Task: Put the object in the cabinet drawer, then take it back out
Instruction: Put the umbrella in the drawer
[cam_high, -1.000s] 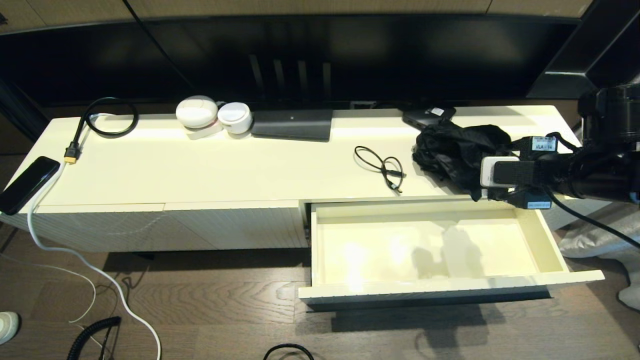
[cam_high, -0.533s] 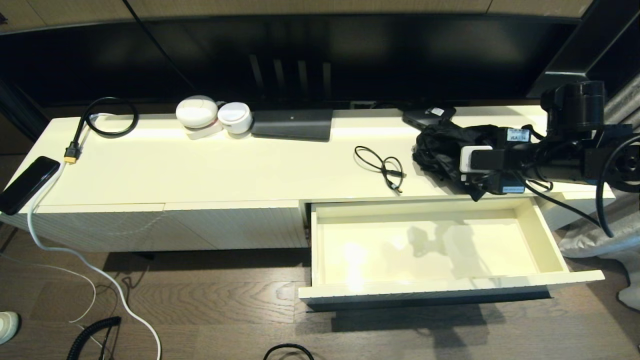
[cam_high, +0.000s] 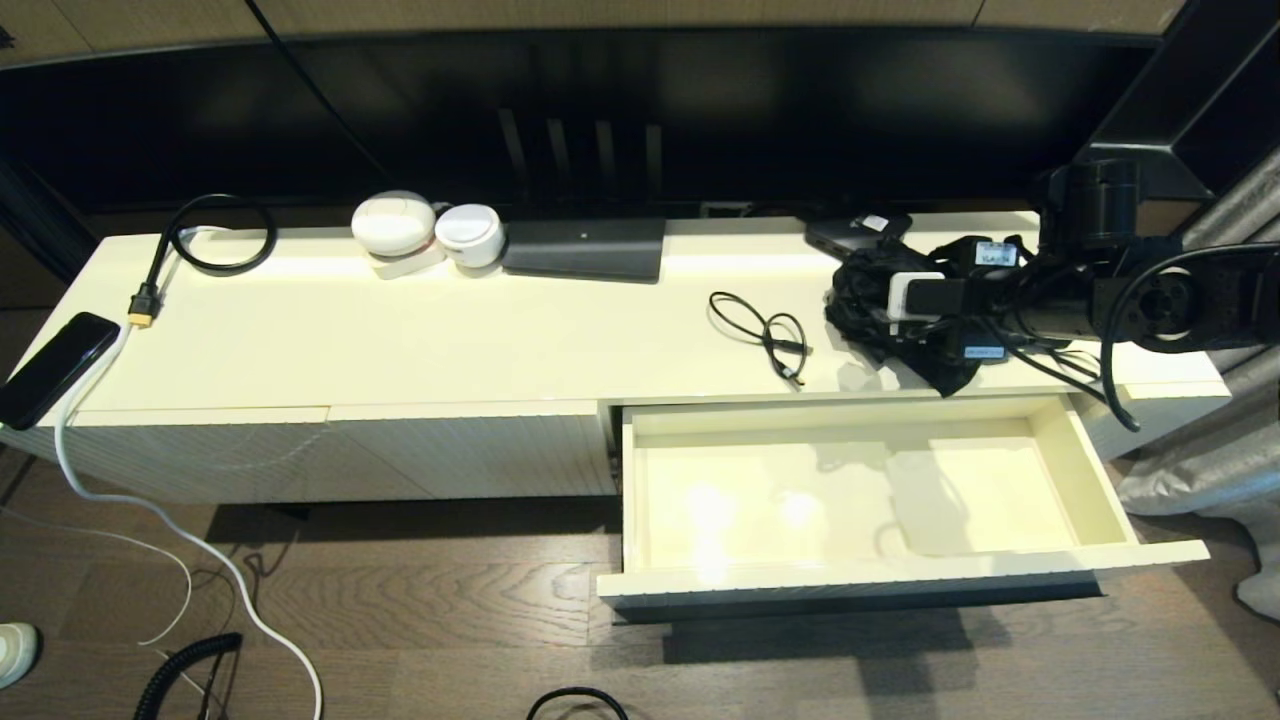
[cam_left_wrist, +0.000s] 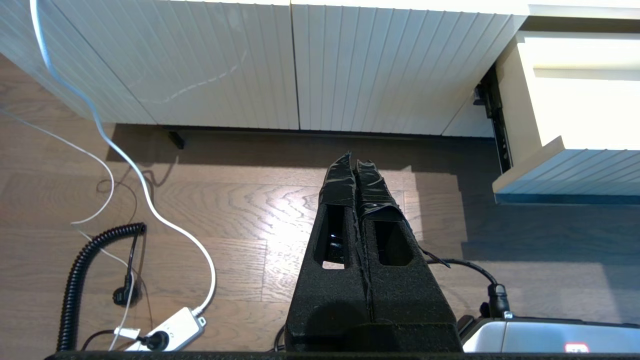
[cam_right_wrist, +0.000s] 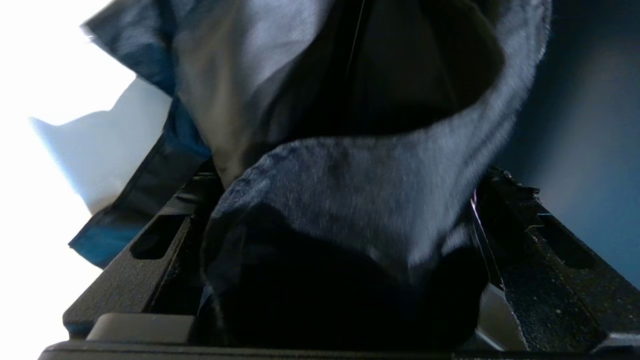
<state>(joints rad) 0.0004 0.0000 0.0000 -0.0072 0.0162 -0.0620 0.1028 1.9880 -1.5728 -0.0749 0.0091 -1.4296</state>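
Observation:
Creased corners stick out from the crumpled heap, so the black cloth will stay bunched up in one clump when the robot lifts it into the drawer.
The object is a crumpled black cloth (cam_high: 880, 290) lying on the cabinet top at the right, just behind the cabinet drawer (cam_high: 1085, 485). The drawer is pulled fully out and its cream interior holds nothing. My right gripper (cam_high: 868, 305) reaches in from the right and is pushed into the cloth. In the right wrist view the right gripper (cam_right_wrist: 347, 175) is open, its fingers (cam_right_wrist: 520, 225) spread wide with the dark cloth (cam_right_wrist: 380, 215) bulging between them. My left gripper (cam_left_wrist: 354, 162) hangs shut over the wooden floor, left of the drawer's ribbed front (cam_left_wrist: 575, 170).
A thin black cable (cam_high: 770, 335) lies left of the cloth, and a small dark device (cam_high: 850, 232) sits behind it. A dark flat box (cam_high: 585, 248), two white round items (cam_high: 395, 225), a coiled black cord (cam_high: 215, 235) and a phone (cam_high: 55, 368) sit further left.
My right arm has swung back and left from above the drawer's right corner to the cabinet top, and its gripper is now pushed into the black cloth. The drawer and left arm have not moved.

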